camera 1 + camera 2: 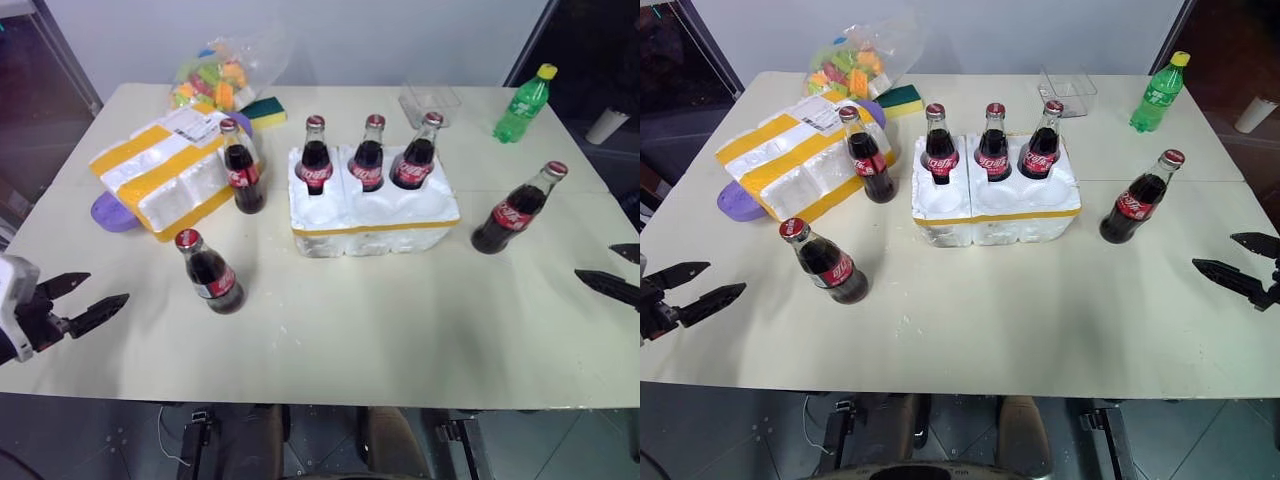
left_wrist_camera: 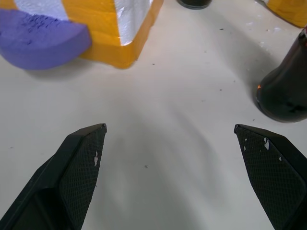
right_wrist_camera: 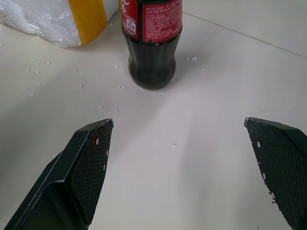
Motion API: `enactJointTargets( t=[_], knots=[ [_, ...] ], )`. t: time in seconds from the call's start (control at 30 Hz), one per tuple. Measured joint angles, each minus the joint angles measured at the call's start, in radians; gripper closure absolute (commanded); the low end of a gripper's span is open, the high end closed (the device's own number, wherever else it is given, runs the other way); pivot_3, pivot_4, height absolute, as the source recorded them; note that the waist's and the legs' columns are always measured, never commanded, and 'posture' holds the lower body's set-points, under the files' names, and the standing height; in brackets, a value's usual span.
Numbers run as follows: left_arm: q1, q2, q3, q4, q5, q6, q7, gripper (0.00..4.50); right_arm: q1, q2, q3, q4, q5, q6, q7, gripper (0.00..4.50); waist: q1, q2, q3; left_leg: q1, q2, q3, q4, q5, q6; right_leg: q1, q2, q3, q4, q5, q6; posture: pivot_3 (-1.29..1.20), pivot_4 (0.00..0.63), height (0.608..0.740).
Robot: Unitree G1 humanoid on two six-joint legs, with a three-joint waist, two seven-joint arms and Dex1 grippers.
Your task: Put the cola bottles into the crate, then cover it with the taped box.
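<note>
The back bottles (image 1: 367, 168) show only from their labels up, so I expect the loose front bottle (image 1: 214, 276) to sink to its label when I lower it into the crate.
The crate (image 1: 372, 232) stands mid-table with three cola bottles (image 1: 368, 158) upright in its back wells; its front wells are empty. A loose bottle (image 1: 243, 172) stands beside the taped box (image 1: 160, 178) at the left. Another bottle (image 1: 212, 277) stands in front of that box, and a third loose one (image 1: 514, 211) stands right of the crate. My left gripper (image 1: 105, 288) hovers open at the table's left front, its wrist view showing the front-left bottle (image 2: 285, 91). At the right edge my right gripper (image 1: 1213, 250) is open, facing the right-hand bottle (image 3: 152, 48).
The taped box rests on a purple disc (image 1: 112, 212). At the back lie a bag of colourful pieces (image 1: 215, 75), a green-and-yellow sponge (image 1: 262, 112), a clear plastic tub (image 1: 430, 100) and a green bottle (image 1: 524, 104). A wide bare strip of table (image 1: 400, 330) runs along the front.
</note>
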Motion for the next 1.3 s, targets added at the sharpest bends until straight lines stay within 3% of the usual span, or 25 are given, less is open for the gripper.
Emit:
enactJointTargets(
  t=[0.57, 0.67, 0.93, 1.1, 1.3],
  knots=[
    [-0.050, -0.004, -0.009, 0.020, 0.000, -0.021, -0.007, 0.04, -0.047, 0.000, 0.014, 0.040, 0.000, -0.023, -0.005, 0.00, -0.002, 0.000, 0.000, 0.001, 0.000, 0.000, 0.001, 0.000, 0.000, 0.001, 0.000, 0.000, 0.001, 0.000, 0.000, 0.00, 0.150, 0.739],
    [-0.071, 0.012, -0.027, 0.021, -0.007, -0.018, -0.055, 0.04, -0.115, 0.000, 0.050, 0.043, 0.023, 0.014, 0.012, 0.00, -0.006, 0.000, 0.000, 0.001, 0.000, 0.000, 0.002, 0.000, 0.000, 0.001, 0.000, 0.000, 0.003, 0.000, 0.000, 0.00, 0.150, 0.739],
    [-0.055, 0.087, -0.035, -0.003, -0.045, -0.018, -0.221, 0.04, -0.108, -0.044, 0.081, -0.153, 0.108, 0.129, 0.141, 0.00, -0.002, 0.002, 0.000, 0.001, 0.000, 0.000, 0.002, 0.000, 0.000, 0.001, 0.001, 0.000, 0.004, 0.000, 0.000, 0.00, 0.150, 0.739],
    [-0.133, 0.079, -0.158, -0.075, -0.046, -0.015, -0.234, 0.04, -0.086, -0.054, 0.056, -0.354, 0.214, 0.257, 0.182, 0.00, 0.006, 0.002, 0.000, 0.000, 0.000, -0.001, 0.004, 0.000, 0.000, 0.002, 0.001, 0.000, 0.004, 0.000, 0.000, 0.00, 0.150, 0.739],
    [-0.312, -0.026, -0.377, -0.088, -0.023, -0.015, -0.155, 0.04, -0.075, -0.053, -0.024, -0.553, 0.339, 0.405, 0.149, 0.00, 0.004, 0.001, 0.000, 0.000, 0.000, -0.001, 0.005, 0.000, 0.000, 0.002, 0.001, 0.000, 0.005, 0.001, 0.002, 0.00, 0.150, 0.739]
  ],
)
